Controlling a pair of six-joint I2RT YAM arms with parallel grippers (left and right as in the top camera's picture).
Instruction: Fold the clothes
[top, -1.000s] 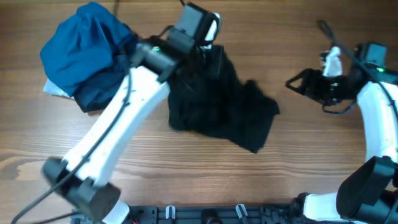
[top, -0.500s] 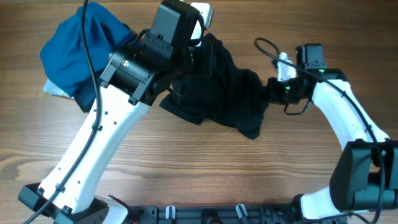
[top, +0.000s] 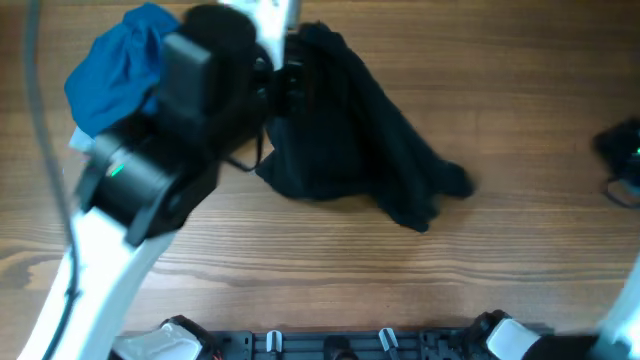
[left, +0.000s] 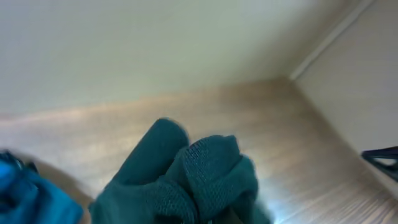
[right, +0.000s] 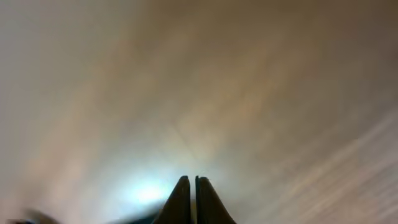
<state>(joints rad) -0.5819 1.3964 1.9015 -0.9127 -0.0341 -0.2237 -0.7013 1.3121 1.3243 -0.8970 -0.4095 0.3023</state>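
My left gripper should raise the black shirt, because it hangs crumpled from my left gripper's bunch (left: 208, 171). Then my right gripper should pull the shirt's cloth (top: 348, 85) open by its hanging right side.
The black shirt (top: 350, 140) hangs crumpled above the wooden table, running from the top centre down to a tail at the right. My left arm rises high over its upper left part, and my left gripper (top: 284, 84) is shut on a bunch of the fabric. In the left wrist view that bunched cloth (left: 193, 180) fills the jaws and hides the fingers. My right gripper (right: 189, 182) is shut with nothing between its fingers, over blurred bare wood. In the overhead view the right gripper (top: 622, 155) is a dark blur at the right edge, well clear of the shirt.
A bright-blue and navy bundle (top: 115, 70) sits at the back left, partly behind my left arm, with something white (top: 80, 140) under its edge. In the left wrist view the same bundle (left: 22, 196) shows at the lower left. Bare wood (top: 520, 80) lies right of the shirt.
My right gripper went from open to shut at the shirt's right end, then drew back to the right edge empty. The shirt's tail now reaches further right. My left arm rose toward the camera.
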